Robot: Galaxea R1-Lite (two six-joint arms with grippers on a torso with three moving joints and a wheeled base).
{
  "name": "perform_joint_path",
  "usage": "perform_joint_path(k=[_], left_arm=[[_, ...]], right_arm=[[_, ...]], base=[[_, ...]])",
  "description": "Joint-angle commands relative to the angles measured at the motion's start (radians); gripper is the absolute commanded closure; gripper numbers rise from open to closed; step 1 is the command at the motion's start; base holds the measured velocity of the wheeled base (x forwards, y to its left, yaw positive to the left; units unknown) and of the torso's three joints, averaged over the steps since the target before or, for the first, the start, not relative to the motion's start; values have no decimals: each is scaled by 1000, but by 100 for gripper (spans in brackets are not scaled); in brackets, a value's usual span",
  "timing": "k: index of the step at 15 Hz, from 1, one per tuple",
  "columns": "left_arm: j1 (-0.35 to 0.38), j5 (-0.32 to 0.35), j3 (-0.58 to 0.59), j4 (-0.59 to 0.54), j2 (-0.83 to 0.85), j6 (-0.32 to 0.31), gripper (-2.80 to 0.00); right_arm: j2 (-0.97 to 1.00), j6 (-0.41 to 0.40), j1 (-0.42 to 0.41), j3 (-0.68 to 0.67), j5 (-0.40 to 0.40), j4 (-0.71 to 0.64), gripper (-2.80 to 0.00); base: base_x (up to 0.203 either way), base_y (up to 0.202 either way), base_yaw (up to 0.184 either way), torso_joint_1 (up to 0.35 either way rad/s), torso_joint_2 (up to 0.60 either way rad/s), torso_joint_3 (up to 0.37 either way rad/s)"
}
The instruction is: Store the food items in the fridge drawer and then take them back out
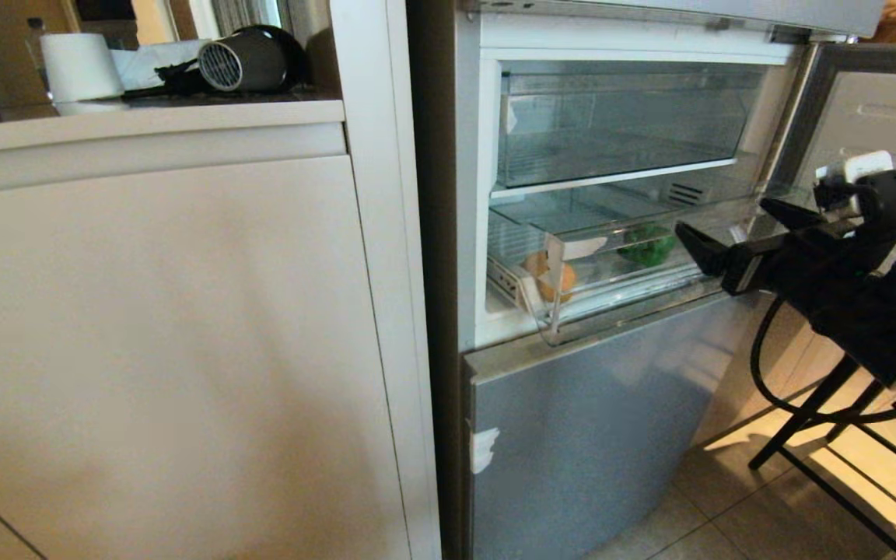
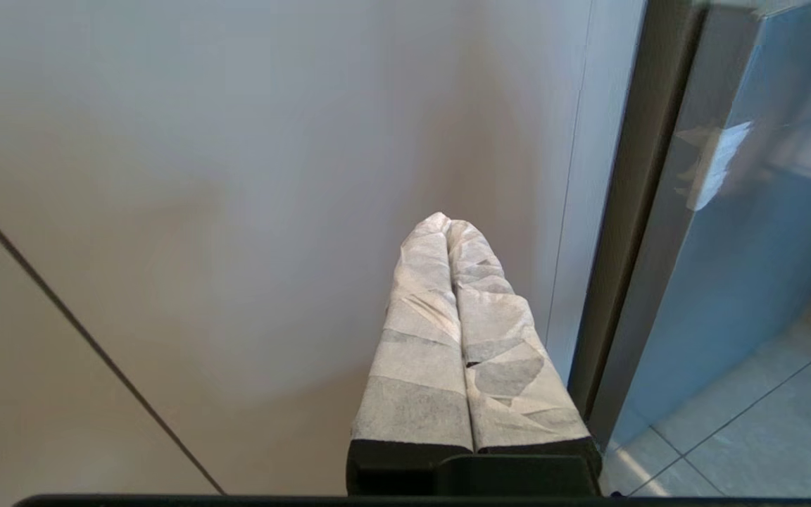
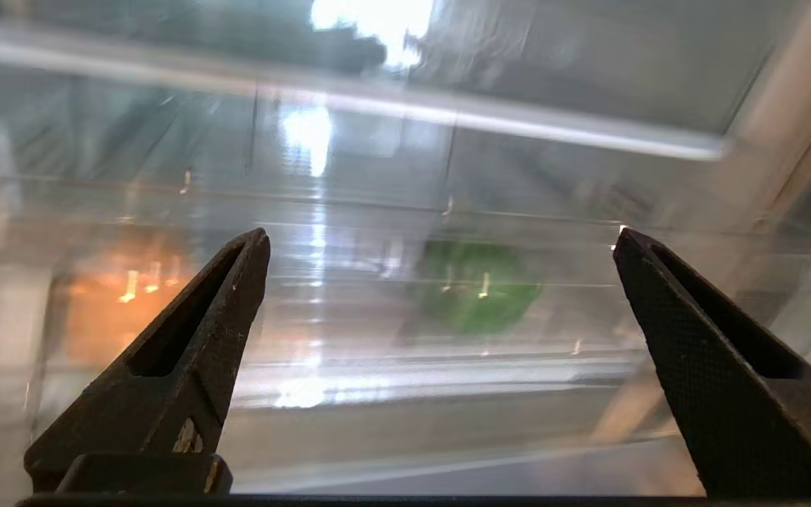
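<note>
The drawer's clear front [image 1: 624, 278] blocks my low right gripper from the green bell pepper; next I back off and rise higher first.
The fridge drawer [image 1: 619, 292] is a shallow clear bin in the open fridge, and its near corner juts slightly past the frame. Inside it the tan-yellow potato [image 1: 553, 276] lies at the left end and the green bell pepper [image 1: 648, 245] toward the right. My right gripper [image 1: 732, 225] hovers just in front of the drawer's right part, open and empty. In the right wrist view the gripper [image 3: 441, 236] faces the drawer's clear front [image 3: 377, 380], with the pepper [image 3: 476, 296] behind it between the fingers and the potato [image 3: 117, 296] off to one side. My left gripper [image 2: 448, 222] is parked, shut, facing a beige cabinet panel.
A taller clear bin [image 1: 619, 124] sits above the drawer. The fridge door [image 1: 876, 117] stands open at the right, behind my right arm. Below the drawer is a silver lower door [image 1: 588, 435]. A beige cabinet [image 1: 152, 327] fills the left. A black stool frame [image 1: 821, 420] stands at lower right.
</note>
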State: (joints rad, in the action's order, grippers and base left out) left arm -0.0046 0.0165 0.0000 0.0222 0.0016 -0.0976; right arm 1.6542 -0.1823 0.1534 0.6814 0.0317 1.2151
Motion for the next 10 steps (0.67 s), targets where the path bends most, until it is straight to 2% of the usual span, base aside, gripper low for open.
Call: perform_joint_path(k=[1,4,7,8,10], left_arm=[[2,0,11,-1,0,-1,0],[2,0,11,-1,0,-1,0],[2,0,11,-1,0,-1,0],[2,0,11,-1,0,-1,0],[2,0,11,-1,0,-1,0]], right_arm=[[-54,-5,1,-57,0,-12,-280],[-82,-1,3,-152,10,-12,-280],[-113,7,-2,-83,12,-47,-280],[-131,9,-8,-25,12,-122,-280],[-192,24,-18,105,20,-380,-280]], base=[[0,0,0,0,0,0],[0,0,0,0,0,0],[0,0,0,0,0,0],[0,0,0,0,0,0],[0,0,0,0,0,0]])
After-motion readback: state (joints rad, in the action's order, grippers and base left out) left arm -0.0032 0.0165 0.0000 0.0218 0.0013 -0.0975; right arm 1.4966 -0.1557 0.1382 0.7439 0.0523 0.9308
